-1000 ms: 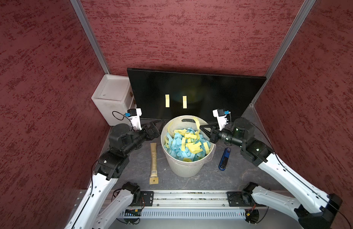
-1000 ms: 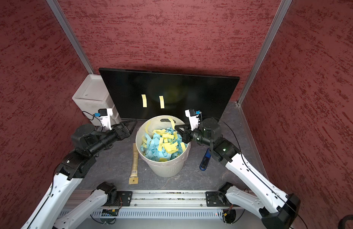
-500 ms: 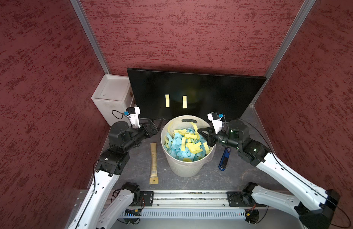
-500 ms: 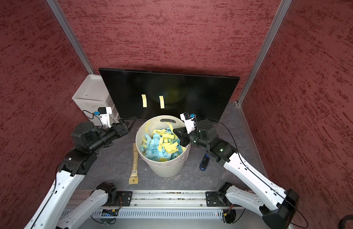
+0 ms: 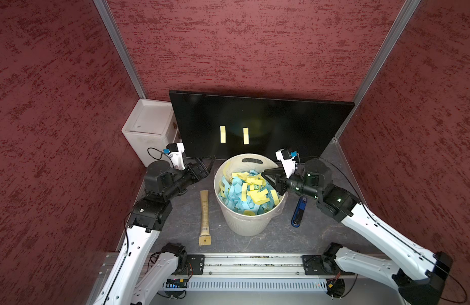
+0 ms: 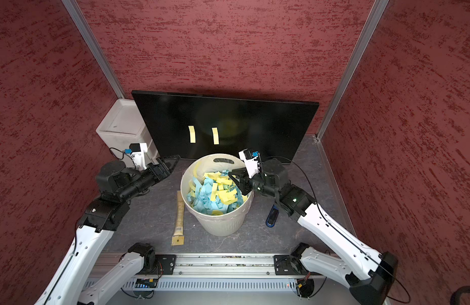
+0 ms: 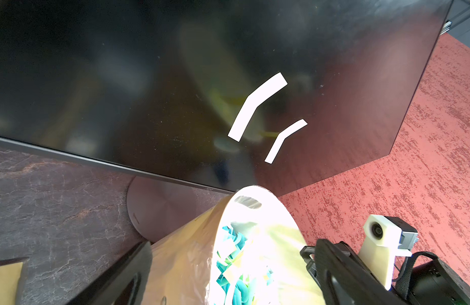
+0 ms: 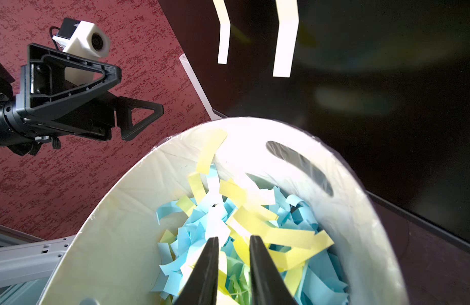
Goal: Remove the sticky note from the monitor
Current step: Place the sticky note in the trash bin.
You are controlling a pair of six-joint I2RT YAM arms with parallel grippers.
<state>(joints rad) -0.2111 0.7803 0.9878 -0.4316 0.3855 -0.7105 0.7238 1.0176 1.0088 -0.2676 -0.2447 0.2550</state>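
I should use my left gripper to pinch the sticky note nearer the drawer box (image 5: 222, 133) by its lower end (image 5: 223, 141) while my right gripper backs away, because the note is on my left gripper's side.
The black monitor (image 5: 281, 124) (image 6: 255, 124) leans at the back, with two yellow sticky notes side by side on its lower face (image 5: 222, 134) (image 5: 245, 136); the left wrist view (image 7: 257, 105) and the right wrist view (image 8: 285, 39) show the same pair. My right gripper (image 5: 266, 175) (image 8: 233, 239) hangs over the white bin (image 5: 251, 224). Its jaws stand a little apart with nothing between them, above loose paper strips. My left gripper (image 5: 206, 165) (image 7: 232, 241) is wide open and empty, left of the bin and below the monitor's edge.
The bin (image 8: 123, 198) holds several blue and yellow paper strips. A white drawer box (image 5: 146, 126) stands at the back left. A tan tube (image 5: 204, 214) lies left of the bin and a blue object (image 5: 298, 211) right of it. The monitor's round foot (image 7: 160, 206) sits behind the bin.
My right gripper moved in over the bin and its jaws parted; the yellow strip that hung at its tips is gone from them. The left arm shifted slightly.
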